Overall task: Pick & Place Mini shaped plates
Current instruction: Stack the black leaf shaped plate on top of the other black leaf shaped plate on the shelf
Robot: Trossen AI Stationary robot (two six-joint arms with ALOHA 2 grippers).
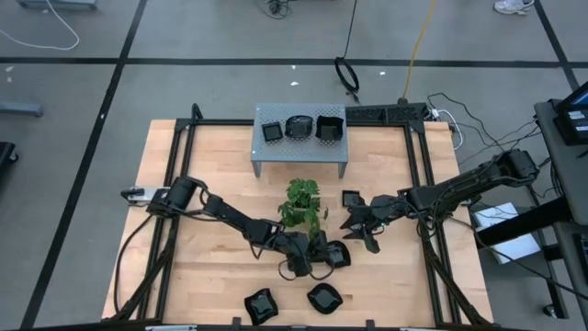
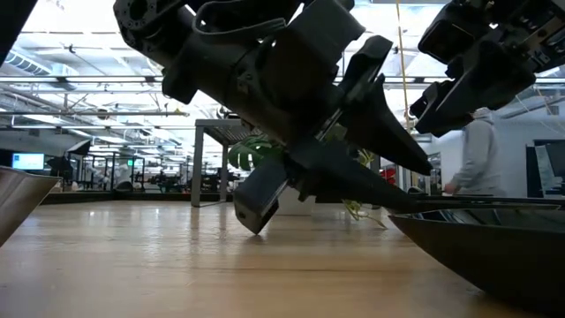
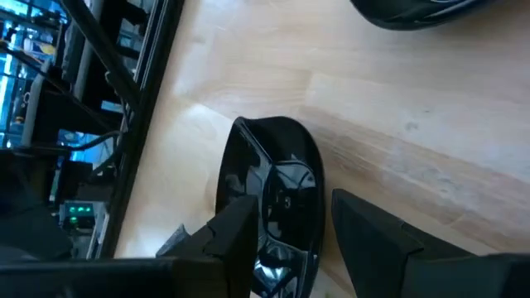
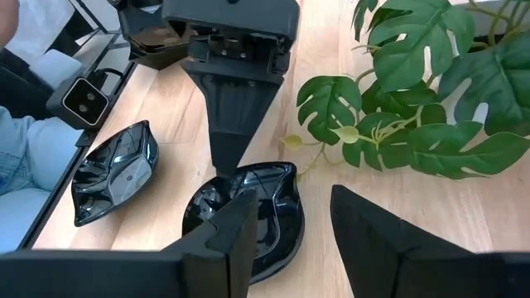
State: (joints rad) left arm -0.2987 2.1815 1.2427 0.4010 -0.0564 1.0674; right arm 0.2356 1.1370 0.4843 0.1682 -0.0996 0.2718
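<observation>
The leaf-shaped plate [image 1: 341,255] lies beyond the plant on the right gripper's side, so the robot's left gripper should back away while the right gripper brings the plate closer to it.
My left gripper [image 1: 322,258] is low over the table near the plant and open around a glossy black leaf-shaped mini plate [image 1: 337,256]. In the left wrist view one finger [image 3: 236,236] is over the plate's hollow [image 3: 277,194] and the other finger [image 3: 364,236] stands just outside its rim. That plate [image 4: 248,211] rests on the wood. My right gripper [image 1: 360,225] hovers open a little to the right, between this plate and a square plate [image 1: 351,198], touching nothing. Three more plates sit on the grey shelf [image 1: 300,152]. My left gripper comes at the leaf-shaped plate slanting down from the table's left, its fingers on either side of the rim [image 3: 319,219]. A thin strip of wood shows between the rim and the outer finger. Whether the inner finger touches the plate, I cannot tell.
Two more black plates lie near the table's near edge [image 1: 260,305] [image 1: 323,296]; the second also shows as a leaf-shaped plate [image 4: 116,170] in the right wrist view. The green plant [image 1: 303,207] stands just behind the left gripper. A person [image 2: 481,155] stands in the room beyond the table.
</observation>
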